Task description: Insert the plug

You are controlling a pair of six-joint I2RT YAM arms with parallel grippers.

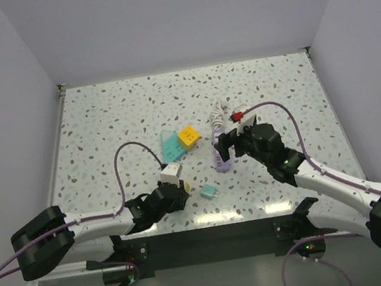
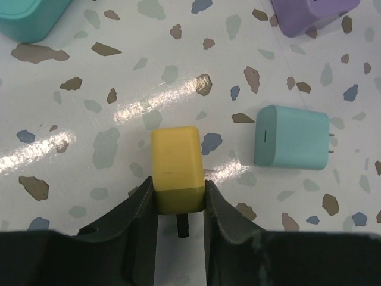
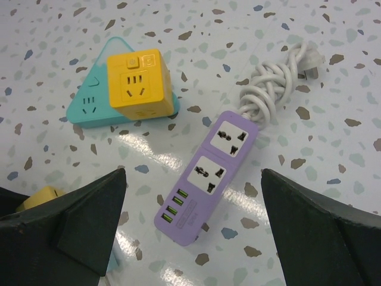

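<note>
I expect the orange cube socket (image 1: 188, 137) and the teal triangular socket (image 1: 171, 147) to slide together when I push the yellow plug in, because the cube socket sits flush on the triangular socket.
A yellow plug (image 2: 176, 167) with a dark prong at its rear sits between the fingers of my left gripper (image 2: 178, 193), which is shut on its sides, low over the table. The top view shows this plug (image 1: 172, 172) at the tip of the left gripper (image 1: 171, 189), near the front centre. A purple power strip (image 3: 208, 179) with two white sockets and several USB ports lies under my right gripper (image 3: 193, 173), which hangs open above it without touching. In the top view the strip (image 1: 220, 158) lies just below the right gripper (image 1: 230, 140).
A teal charger block (image 2: 292, 146) lies just right of the held plug. An orange cube socket (image 3: 140, 80) rests on a teal triangular socket (image 3: 89, 104) left of the strip. The strip's white cable (image 3: 271, 89) is coiled behind it. White walls enclose the table.
</note>
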